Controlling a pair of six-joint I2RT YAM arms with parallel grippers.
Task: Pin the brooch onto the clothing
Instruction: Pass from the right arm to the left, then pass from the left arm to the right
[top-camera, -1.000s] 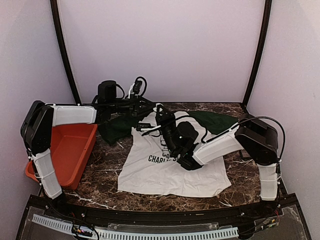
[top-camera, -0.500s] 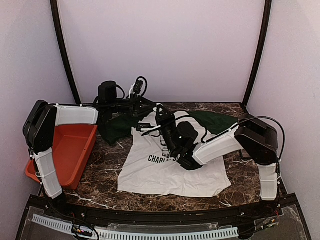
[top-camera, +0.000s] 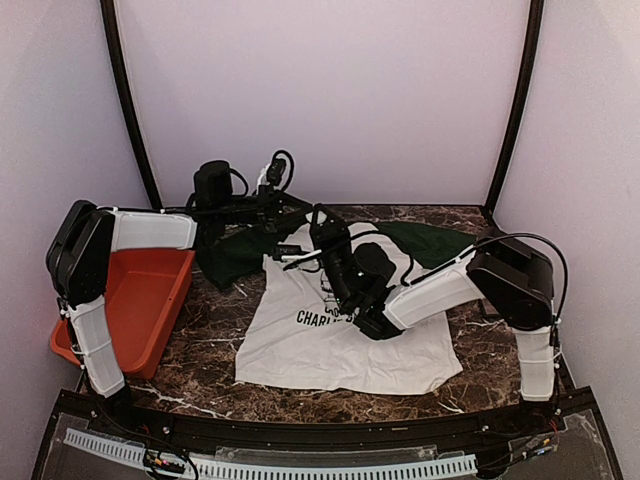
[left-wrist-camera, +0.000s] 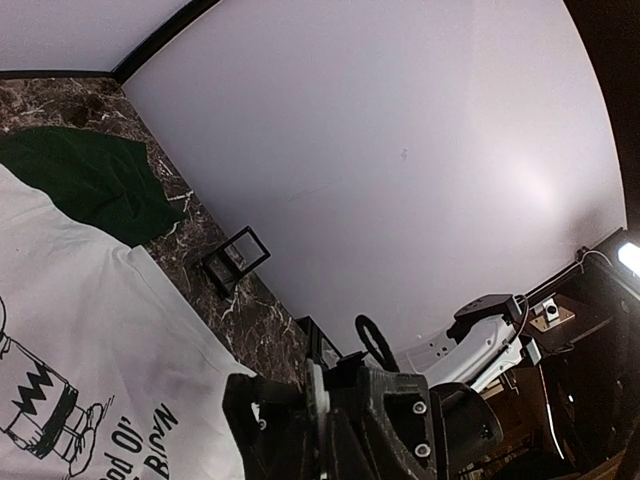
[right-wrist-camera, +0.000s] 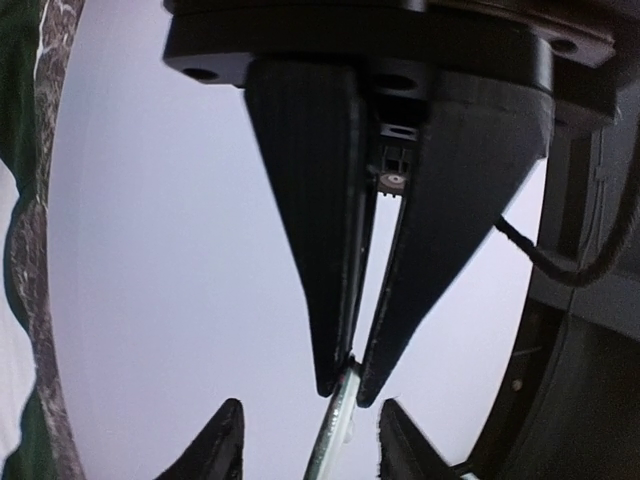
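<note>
The robot's right gripper is letting go of the brooch crosswise to the left gripper (top-camera: 316, 217), so the right gripper should next move back, turn and then take the brooch's free edge (right-wrist-camera: 320, 458) straight on.
The clothing (top-camera: 340, 345) lies flat on the marble table, white with dark green sleeves (top-camera: 235, 255) and black print; it fills the lower left of the left wrist view (left-wrist-camera: 100, 330). Both grippers meet in the air over its collar. My right gripper (top-camera: 318, 224) points up and left. In its wrist view its fingertips (right-wrist-camera: 348, 385) pinch the thin silvery brooch (right-wrist-camera: 338, 425), seen edge on. My left gripper (top-camera: 288, 212) reaches in from the left. In the left wrist view the brooch is a thin white sliver (left-wrist-camera: 316, 405) clamped between dark fingers (left-wrist-camera: 255, 400).
An orange bin (top-camera: 150, 290) sits at the table's left edge beneath the left arm. A small black stand (left-wrist-camera: 232, 258) rests on the marble by the right wall. Black frame posts (top-camera: 125, 100) rise at both back corners.
The left arm has edged slightly right toward the right gripper. The right arm and the shirt have stayed in place.
</note>
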